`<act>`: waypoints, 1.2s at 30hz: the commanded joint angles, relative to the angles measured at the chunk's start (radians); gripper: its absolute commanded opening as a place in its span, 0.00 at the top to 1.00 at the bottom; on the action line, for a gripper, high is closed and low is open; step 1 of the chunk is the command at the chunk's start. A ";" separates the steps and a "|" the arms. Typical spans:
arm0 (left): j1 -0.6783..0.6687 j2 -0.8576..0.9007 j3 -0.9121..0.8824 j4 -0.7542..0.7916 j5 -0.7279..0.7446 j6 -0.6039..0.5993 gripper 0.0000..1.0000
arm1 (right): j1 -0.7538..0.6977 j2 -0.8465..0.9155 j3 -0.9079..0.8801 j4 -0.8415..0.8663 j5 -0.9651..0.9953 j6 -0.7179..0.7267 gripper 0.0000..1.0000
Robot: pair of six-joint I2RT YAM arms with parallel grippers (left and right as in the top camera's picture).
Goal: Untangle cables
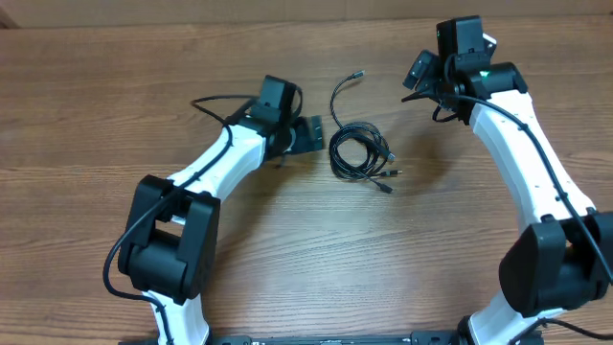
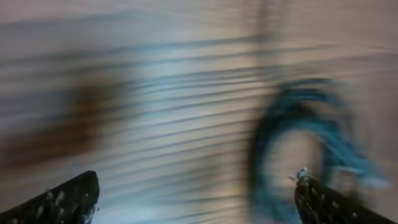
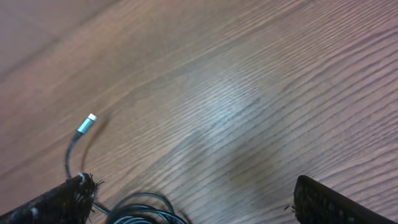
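Note:
The cable loops are spread apart at the coil's top (image 2: pixel 312 96), so the cables (image 2: pixel 266 155) will come up as a sagging heap and loosen when the robot lifts and pulls.
The cables (image 1: pixel 360 151) lie coiled together in a small black bundle at the middle of the wooden table, with one loose end and plug (image 1: pixel 358 74) curving up behind it and short plug ends at its lower right. My left gripper (image 1: pixel 311 134) is open just left of the coil; its wrist view is blurred, with the coil (image 2: pixel 305 149) as a dark smear toward its right finger. My right gripper (image 1: pixel 419 75) is open and empty, up and right of the coil. Its view shows the loose plug (image 3: pixel 87 123) and the coil's top (image 3: pixel 146 208).
The wooden table (image 1: pixel 115 96) stretches around the bundle. Both white arms reach in from the front edge, left arm (image 1: pixel 206 177) and right arm (image 1: pixel 527 144).

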 commanded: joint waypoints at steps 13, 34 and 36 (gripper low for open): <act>-0.137 0.095 0.036 0.244 0.014 -0.063 0.21 | -0.001 0.006 -0.025 0.027 0.026 -0.067 0.00; 0.000 0.163 0.122 0.063 0.370 -0.189 0.96 | -0.001 0.006 -0.025 0.032 0.026 -0.148 0.22; 0.050 0.113 0.183 0.025 0.512 -0.143 0.96 | -0.001 0.006 -0.025 0.043 0.024 -0.148 0.25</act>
